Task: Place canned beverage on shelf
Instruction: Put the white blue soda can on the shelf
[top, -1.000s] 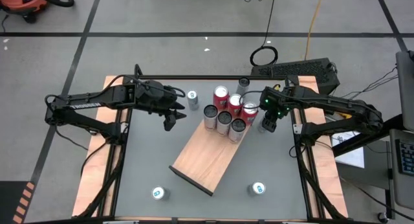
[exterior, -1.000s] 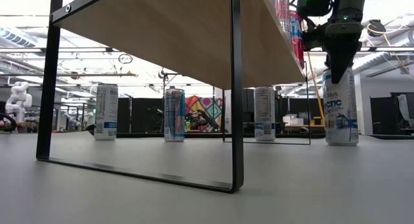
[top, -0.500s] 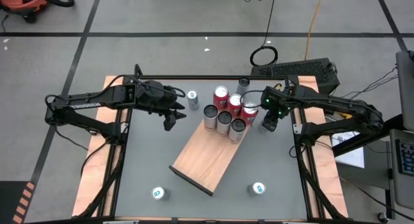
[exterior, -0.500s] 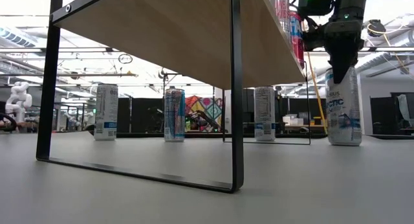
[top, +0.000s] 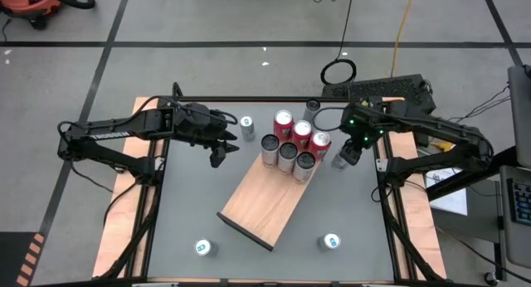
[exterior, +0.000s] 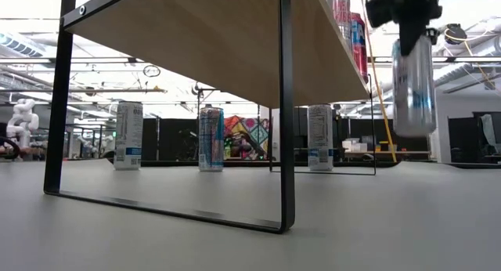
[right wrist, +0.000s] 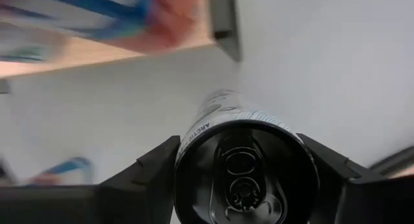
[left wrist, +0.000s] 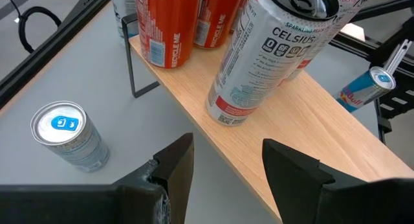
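Observation:
My right gripper is pinching the silver can's top end (right wrist: 246, 179) next to the crowded end of the shelf. I should therefore lift and tilt the can and pass its bottom end (exterior: 414, 128) to my left gripper.
The shelf (top: 264, 202) is a light wooden board on black legs, lying slantwise in the table's middle. Several red and silver cans (top: 290, 144) stand on its far end. My right gripper (top: 348, 152) hangs just right of that end, shut on a silver canned beverage (exterior: 413, 87) that is up in the air. My left gripper (top: 217, 153) hovers open left of the shelf's far end, with nothing between its fingers (left wrist: 174, 164). My right gripper pinches the can's top end (right wrist: 194, 143) between its two fingers, one on each side of the wall just below the rim. The fingers (exterior: 407, 20) come from above, pointing steeply down. The can hangs below them, nearly upright and clear of the table.
Loose cans stand on the table: one by my left gripper (top: 246, 125), one at the far edge (top: 311, 107), two near the front edge (top: 203, 248) (top: 331, 241). The shelf's black leg frame (exterior: 286, 146) rises from the tabletop. A keyboard (top: 377, 88) lies beyond the far edge.
My right gripper has gone up and a little toward the far edge with the silver can. The can, which stood on the table beside the shelf, now hangs clear of it. My left arm has kept still.

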Available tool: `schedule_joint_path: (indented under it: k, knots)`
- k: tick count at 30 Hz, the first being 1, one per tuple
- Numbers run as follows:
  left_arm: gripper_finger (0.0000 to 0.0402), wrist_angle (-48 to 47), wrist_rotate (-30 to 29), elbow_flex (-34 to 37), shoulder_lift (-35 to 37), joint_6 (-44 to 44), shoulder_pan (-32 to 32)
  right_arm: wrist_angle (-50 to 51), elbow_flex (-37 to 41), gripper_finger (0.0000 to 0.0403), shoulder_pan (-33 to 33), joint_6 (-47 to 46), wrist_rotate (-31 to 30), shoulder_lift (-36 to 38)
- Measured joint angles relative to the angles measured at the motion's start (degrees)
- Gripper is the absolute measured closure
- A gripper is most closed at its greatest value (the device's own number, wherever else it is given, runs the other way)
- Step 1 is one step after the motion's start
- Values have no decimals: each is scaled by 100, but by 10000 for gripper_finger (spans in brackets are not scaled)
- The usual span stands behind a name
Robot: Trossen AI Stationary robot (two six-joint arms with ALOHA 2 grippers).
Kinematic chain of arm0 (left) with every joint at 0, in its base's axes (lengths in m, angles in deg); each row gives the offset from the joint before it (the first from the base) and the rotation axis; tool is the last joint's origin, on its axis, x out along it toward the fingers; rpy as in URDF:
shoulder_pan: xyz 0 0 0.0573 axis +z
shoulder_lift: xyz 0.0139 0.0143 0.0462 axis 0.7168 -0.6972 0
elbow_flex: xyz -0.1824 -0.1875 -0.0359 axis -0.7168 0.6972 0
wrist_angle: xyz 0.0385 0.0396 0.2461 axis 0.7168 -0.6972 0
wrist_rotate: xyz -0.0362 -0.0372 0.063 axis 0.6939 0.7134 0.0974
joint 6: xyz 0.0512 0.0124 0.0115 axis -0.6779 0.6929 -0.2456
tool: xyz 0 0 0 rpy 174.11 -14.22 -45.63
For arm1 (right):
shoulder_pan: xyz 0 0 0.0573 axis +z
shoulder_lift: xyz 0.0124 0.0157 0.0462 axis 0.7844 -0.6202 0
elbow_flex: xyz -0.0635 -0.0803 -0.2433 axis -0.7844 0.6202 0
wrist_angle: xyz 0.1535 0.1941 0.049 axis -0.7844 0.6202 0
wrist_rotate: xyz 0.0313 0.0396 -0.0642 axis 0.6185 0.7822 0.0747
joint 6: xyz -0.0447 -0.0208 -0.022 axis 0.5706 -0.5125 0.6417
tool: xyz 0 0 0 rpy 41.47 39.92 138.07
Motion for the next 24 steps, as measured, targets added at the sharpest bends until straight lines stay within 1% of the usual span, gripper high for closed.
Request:
schedule_joint_path:
  k: [6,10,16,20,24]
  knots:
    - [217,5,0,0,0,124,0,208,-781,185,263,-440,605,2]
    - [217,33,0,0,0,153,0,328,-1285,185,470,-810,894,0]
    - [217,104,-8,0,0,517,0,338,-1882,185,838,-1266,995,0]
    - [217,569,94,0,-2,752,-4,321,-2215,186,1046,-1575,1251,0]
    - [207,1397,191,-2,-2,757,-115,269,-2571,186,1231,-1728,1432,0]
